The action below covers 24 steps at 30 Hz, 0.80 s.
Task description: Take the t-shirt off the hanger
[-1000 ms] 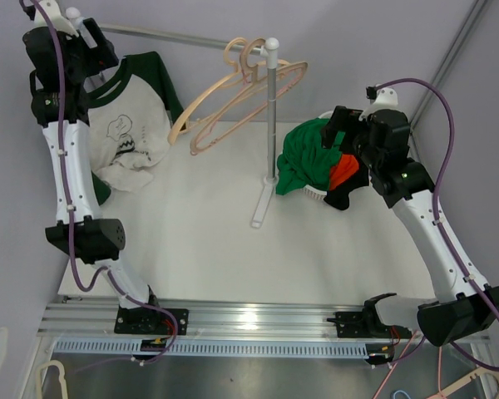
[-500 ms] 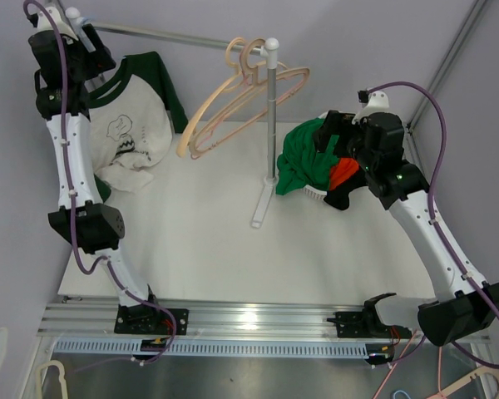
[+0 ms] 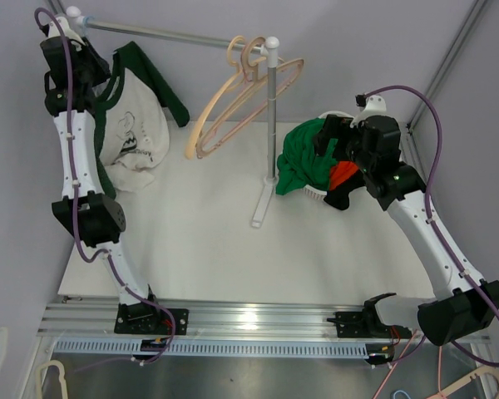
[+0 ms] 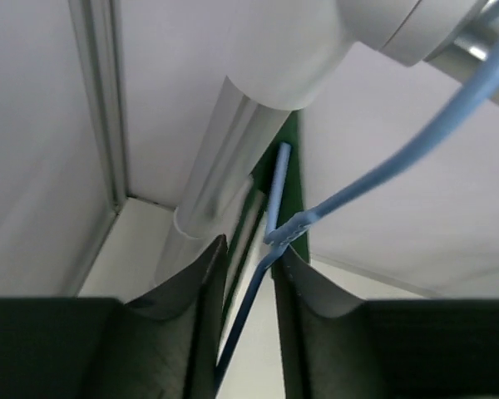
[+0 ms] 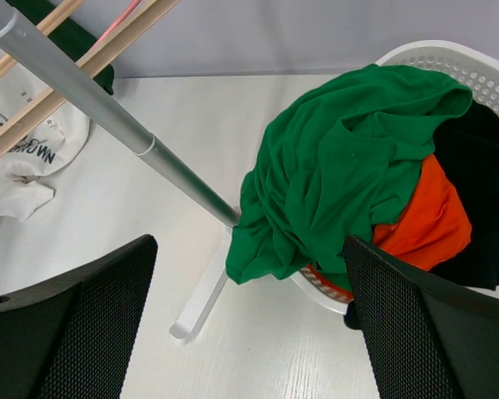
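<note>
I should open my left gripper's fingers, because the blue hanger lies at a slant across them, and grip the hanger's neck squarely before I lift its hook off the rail.
A white t-shirt with green sleeves hangs bunched at the left end of the rail; its white hem also shows in the right wrist view. A thin blue wire hanger carries it. My left gripper is up at that rail end. Its jaws have narrowed on the hanger's wire neck, which crosses the gap slantwise and touches both fingers. A green strip of the t-shirt shows behind the wire. My right gripper hovers open over the table, holding nothing.
Empty wooden hangers hang tilted at the rail's right end by the stand's post, whose foot rests mid-table. A white basket at the right holds green, orange and black clothes.
My left gripper has closed from wide open onto the hanger's wire. The t-shirt has swung slightly right and bunched up. The wooden hangers have swung slightly. My right arm has barely moved.
</note>
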{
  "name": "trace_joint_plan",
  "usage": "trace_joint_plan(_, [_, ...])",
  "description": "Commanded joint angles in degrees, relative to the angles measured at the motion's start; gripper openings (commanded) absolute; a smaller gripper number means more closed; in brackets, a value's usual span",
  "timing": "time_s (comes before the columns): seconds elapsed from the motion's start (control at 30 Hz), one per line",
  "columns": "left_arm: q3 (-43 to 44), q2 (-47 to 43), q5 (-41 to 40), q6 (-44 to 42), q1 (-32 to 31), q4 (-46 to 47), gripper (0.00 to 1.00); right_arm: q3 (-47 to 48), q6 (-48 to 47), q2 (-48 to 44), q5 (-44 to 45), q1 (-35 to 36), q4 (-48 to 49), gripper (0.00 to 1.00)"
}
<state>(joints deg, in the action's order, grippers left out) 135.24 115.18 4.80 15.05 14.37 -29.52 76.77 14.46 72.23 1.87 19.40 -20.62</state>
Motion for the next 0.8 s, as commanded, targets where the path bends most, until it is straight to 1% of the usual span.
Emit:
trace_joint_plan(0.0, [2.5,-0.7,3.0,2.4,0.5,1.8,0.31,-0.1,-0.3,-0.4,-0.2,0.1,2.7,0.98])
trace_joint_plan(0.03, [2.6,-0.7,3.4,2.6,0.5,1.9,0.24,-0.3,-0.3,-0.4,-0.2,0.1,2.8,0.98])
trace_joint_plan(0.07, [2.6,-0.9,3.8,3.1,0.4,2.0,0.22,-0.5,-0.3,-0.5,-0.2,0.1,2.9,0.98])
trace_joint_plan(0.2, [3.4,-1.4,5.7,3.8,-0.3,2.0,0.22,-1.0,0.1,-0.4,-0.7,0.1,3.0,0.98])
trace_joint_plan(0.3, [3.5,-2.1,6.0,3.5,-1.1,3.2,0.24,-1.1,0.6,-0.8,-1.2,0.1,3.1,0.98])
trace_joint_plan(0.33, [3.5,-2.3,5.9,3.4,-1.3,3.7,0.27,-1.3,0.6,-0.9,-1.2,0.1,3.1,0.98])
trace_joint_plan(0.4, [3.6,-2.5,5.1,3.1,-1.9,4.5,0.38,-1.3,0.6,-1.3,-1.3,0.1,3.0,0.98])
trace_joint_plan(0.43, [3.6,-2.6,3.0,2.6,-2.1,4.5,0.49,-1.3,0.5,-1.4,-1.2,0.1,2.7,0.98])
trace_joint_plan(0.53, [3.6,-2.9,1.2,2.0,-2.5,5.2,0.51,-1.3,0.0,-2.0,-1.3,0.1,2.3,0.98])
trace_joint_plan(0.6, [3.5,-2.9,0.7,2.0,-2.8,5.7,0.51,-1.1,-0.3,-2.2,-1.2,0.1,2.1,0.98])
trace_joint_plan(0.67, [3.7,-2.7,0.3,2.0,-2.7,5.9,0.46,-0.9,-0.5,-2.3,-1.3,0.0,1.8,0.98])
trace_joint_plan(0.7, [3.5,-2.5,0.1,1.9,-2.9,6.0,0.42,-0.9,-0.4,-2.4,-1.2,0.0,1.7,0.98])
trace_joint_plan(0.73, [3.6,-2.3,0.1,1.9,-2.9,6.1,0.22,-1.0,-0.4,-2.4,-1.2,0.0,1.5,0.98])
trace_joint_plan(0.77, [3.5,-2.2,0.6,1.9,-2.9,6.1,0.12,-1.0,-0.4,-2.5,-1.3,0.0,1.4,0.98])
